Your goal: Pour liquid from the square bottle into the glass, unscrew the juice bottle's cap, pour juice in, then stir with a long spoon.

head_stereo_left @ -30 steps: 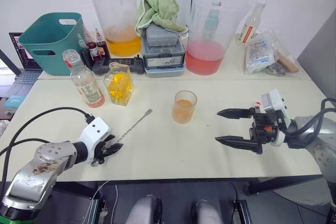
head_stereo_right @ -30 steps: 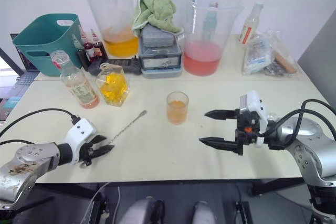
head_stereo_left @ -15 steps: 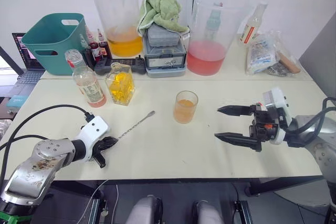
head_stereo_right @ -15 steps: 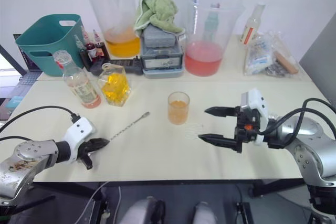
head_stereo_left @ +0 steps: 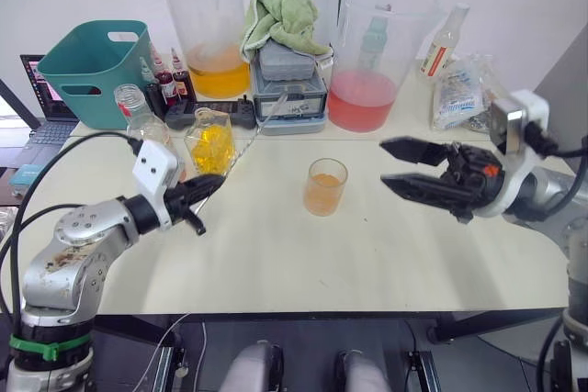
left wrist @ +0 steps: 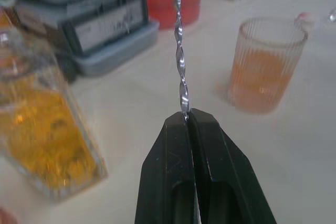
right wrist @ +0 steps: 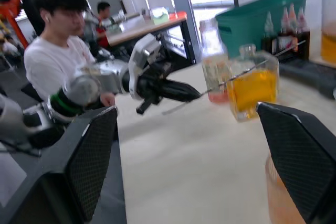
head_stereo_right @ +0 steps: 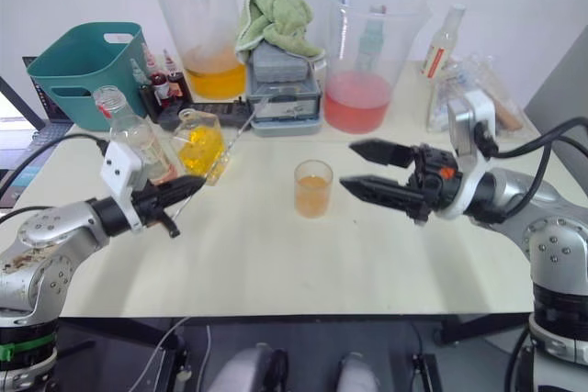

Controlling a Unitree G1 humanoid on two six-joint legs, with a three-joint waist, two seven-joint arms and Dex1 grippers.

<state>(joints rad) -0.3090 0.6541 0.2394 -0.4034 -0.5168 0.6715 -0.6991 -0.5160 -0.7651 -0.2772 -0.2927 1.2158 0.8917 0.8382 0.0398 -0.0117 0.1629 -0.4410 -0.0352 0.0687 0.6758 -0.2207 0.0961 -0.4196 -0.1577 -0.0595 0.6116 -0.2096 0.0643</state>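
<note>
The ribbed glass [head_stereo_left: 325, 187] is standing free and unheld on the smooth tabletop [head_stereo_left: 318, 228], so I expect it to slide a bit along with the long spoon when I stir.
My left gripper [head_stereo_left: 218, 182] is shut on the lower end of the long twisted spoon [left wrist: 179, 51]. It holds the spoon in the air, slanting up toward the back of the table. The ribbed glass [head_stereo_left: 324, 187] with orange liquid stands mid-table, to the right of the spoon. The square bottle [head_stereo_left: 209, 144] of yellow liquid stands just behind my left fingertips. The juice bottle [head_stereo_left: 138, 115] is to its left, partly hidden by my wrist. My right gripper [head_stereo_left: 386, 163] hovers open to the right of the glass, holding nothing.
Along the back stand a teal basket [head_stereo_left: 87, 69], a beaker of orange liquid [head_stereo_left: 202, 29], a grey box [head_stereo_left: 287, 89] with a green towel, a beaker of pink liquid [head_stereo_left: 372, 57] and plastic bags [head_stereo_left: 464, 89]. A seated person [right wrist: 55, 56] faces the table.
My left gripper has lifted the spoon off the table and risen toward the square bottle. My right gripper has risen and turned toward the glass, still open.
</note>
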